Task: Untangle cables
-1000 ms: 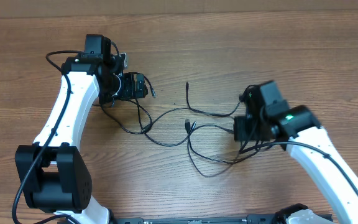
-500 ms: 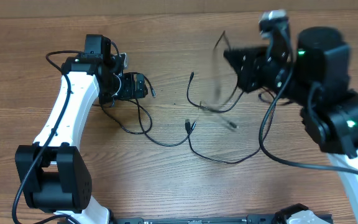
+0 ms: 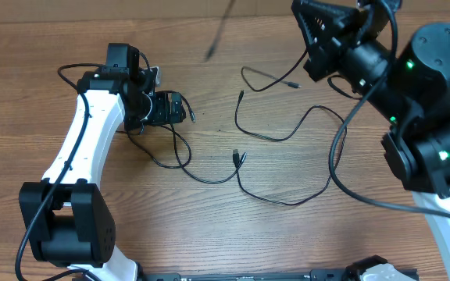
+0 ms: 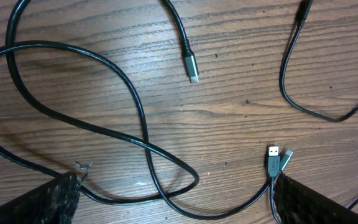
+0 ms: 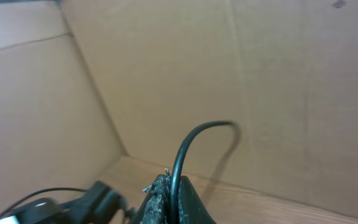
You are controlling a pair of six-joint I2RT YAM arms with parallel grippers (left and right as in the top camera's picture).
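Observation:
The held cable's loose end is clear of the crossed cables, so my right gripper should go on to the back corner on its side and let go of the cable there.
Several thin black cables lie loosely crossed on the wooden table between the arms. My right gripper is raised high at the back and is shut on one black cable. That cable's free end swings as a blur in the overhead view. In the right wrist view the right gripper pinches the cable, which arcs upward. My left gripper is low over the table at the left. In the left wrist view it is open, with a cable loop and USB plugs between its fingers.
A silver plug tip lies on the table beyond the loop. Another cable end lies mid-table. Cardboard walls stand behind the table. The right arm's body hangs over the right side.
My right arm has lifted from the table up and toward the back, pulling one cable out of the tangle; the cables on the table shifted and spread. The left arm has not moved.

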